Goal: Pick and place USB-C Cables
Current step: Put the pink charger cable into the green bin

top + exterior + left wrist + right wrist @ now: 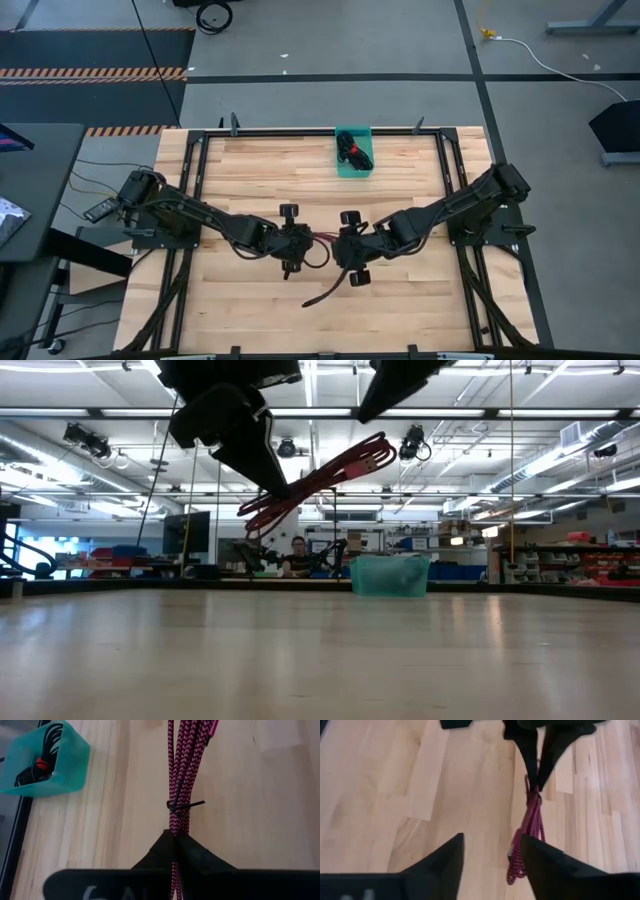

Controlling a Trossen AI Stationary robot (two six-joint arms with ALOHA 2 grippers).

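Observation:
The teal bin (pixel 354 152) is on my right gripper's side while my left gripper holds the cable, so my right gripper should first take the cable's free looped end (pixel 372 450).
A purple-magenta braided USB-C cable (pixel 179 765), bundled with a black tie (pixel 178 806), hangs in the air between my two grippers near the table's middle (pixel 322 238). My left gripper (pixel 176 840) is shut on it. My right gripper (pixel 492 855) is open just to the cable's right. Its fingers stand on either side of the bundle's free looped end (pixel 518 862); whether they touch it I cannot tell. A teal bin (pixel 353 165) at the far edge holds black cables with red parts (pixel 37 765). My left gripper pinches the magenta bundle between its two fingertips (pixel 165 845), just behind the black tie (pixel 178 806). Several strands are in the hold. The fingers slant down from above (pixel 275 475), and the bundle runs on ahead of them. It is lifted clear of the table and tilted (pixel 330 475).
The wooden table top (pixel 250 180) is bare around the grippers. A thin dark curved line (pixel 325 292) shows on the wood near the right gripper; cord or shadow, I cannot tell. A black frame rail (pixel 300 132) runs along the far edge. A person sits far behind the table (pixel 297 550).

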